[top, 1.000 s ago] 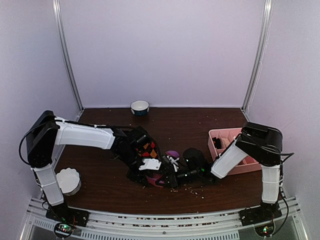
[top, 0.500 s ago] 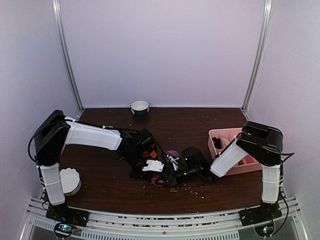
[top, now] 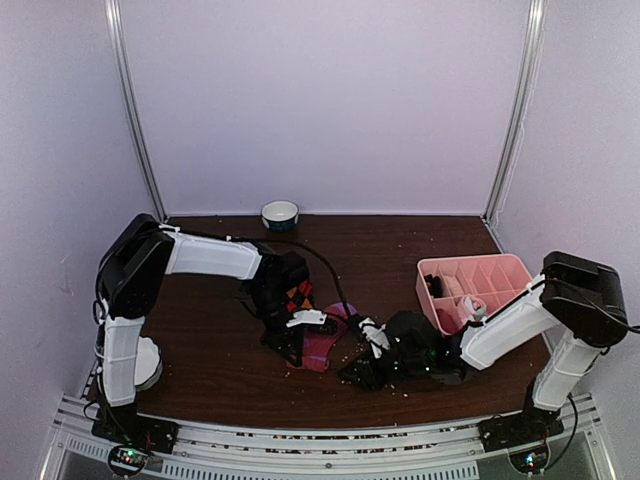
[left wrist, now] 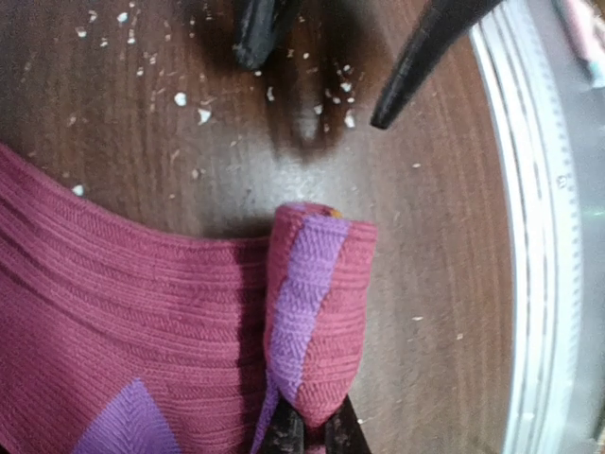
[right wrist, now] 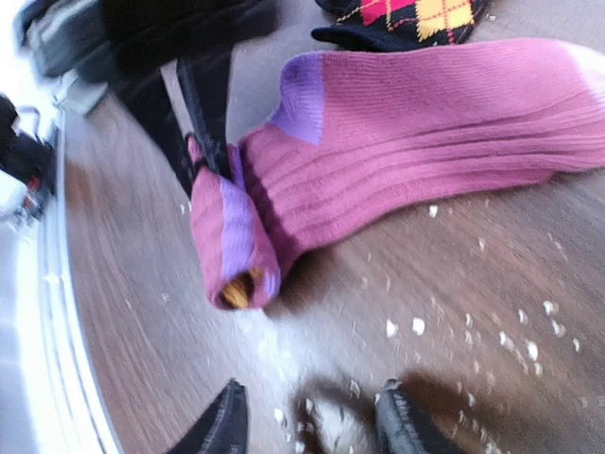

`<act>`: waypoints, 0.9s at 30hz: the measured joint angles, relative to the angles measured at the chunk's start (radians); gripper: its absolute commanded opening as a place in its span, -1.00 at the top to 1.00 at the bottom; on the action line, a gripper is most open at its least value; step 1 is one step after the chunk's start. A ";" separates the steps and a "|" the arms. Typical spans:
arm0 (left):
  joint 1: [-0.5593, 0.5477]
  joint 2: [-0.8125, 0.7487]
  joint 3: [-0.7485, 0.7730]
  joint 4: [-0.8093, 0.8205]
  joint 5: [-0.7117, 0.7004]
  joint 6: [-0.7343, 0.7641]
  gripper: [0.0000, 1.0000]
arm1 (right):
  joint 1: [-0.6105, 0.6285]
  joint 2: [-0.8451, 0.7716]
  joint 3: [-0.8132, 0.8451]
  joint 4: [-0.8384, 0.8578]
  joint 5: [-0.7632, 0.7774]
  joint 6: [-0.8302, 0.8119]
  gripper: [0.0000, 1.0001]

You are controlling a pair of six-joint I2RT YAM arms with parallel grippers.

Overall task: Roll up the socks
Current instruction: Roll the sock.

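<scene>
Only my left gripper is holding the sock's rolled end (right wrist: 227, 222) between its fingers. Next, my right gripper pinches the roll's open end (right wrist: 242, 284) before my left gripper lets go.
The purple-magenta sock (top: 323, 346) lies flat near the table's front, its near end rolled into a short tube (right wrist: 233, 248) with orange showing inside. My left gripper (left wrist: 316, 437) is shut on that rolled end (left wrist: 316, 301), pinching it from above. The black argyle sock (top: 297, 296) lies just behind, partly under the left wrist, and its diamonds (right wrist: 408, 16) show at the top of the right wrist view. My right gripper (right wrist: 313, 424) stands open a short way off the roll with nothing between its fingers. From above it (top: 357, 372) sits right of the sock.
A pink divided tray (top: 497, 272) stands at the right, above the right forearm. A small bowl (top: 280, 214) sits at the back wall. A white round dish (top: 146, 364) lies by the left arm's base. Pale crumbs (right wrist: 416, 326) dot the brown table.
The left gripper closed on the rolled end of the magenta sock. The right gripper opened, let go and drew back to the right and toward the front edge.
</scene>
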 measured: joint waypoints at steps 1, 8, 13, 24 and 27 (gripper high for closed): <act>0.003 0.014 0.014 -0.029 0.019 0.000 1.00 | 0.020 -0.015 -0.007 -0.015 0.039 -0.017 -0.80; 0.007 0.058 0.038 -0.169 0.106 -0.034 1.00 | 0.190 -0.153 -0.037 -0.177 0.409 -0.127 -0.99; 0.013 0.081 0.038 -0.193 0.122 -0.074 1.00 | 0.195 -0.173 -0.005 -0.254 0.611 -0.126 -0.99; 0.030 0.100 0.048 -0.196 0.142 -0.124 0.94 | 0.394 -0.076 0.010 -0.114 0.684 -0.410 -0.63; 0.030 0.106 0.056 -0.200 0.141 -0.143 0.82 | 0.415 -0.028 0.008 -0.035 0.624 -0.522 -0.38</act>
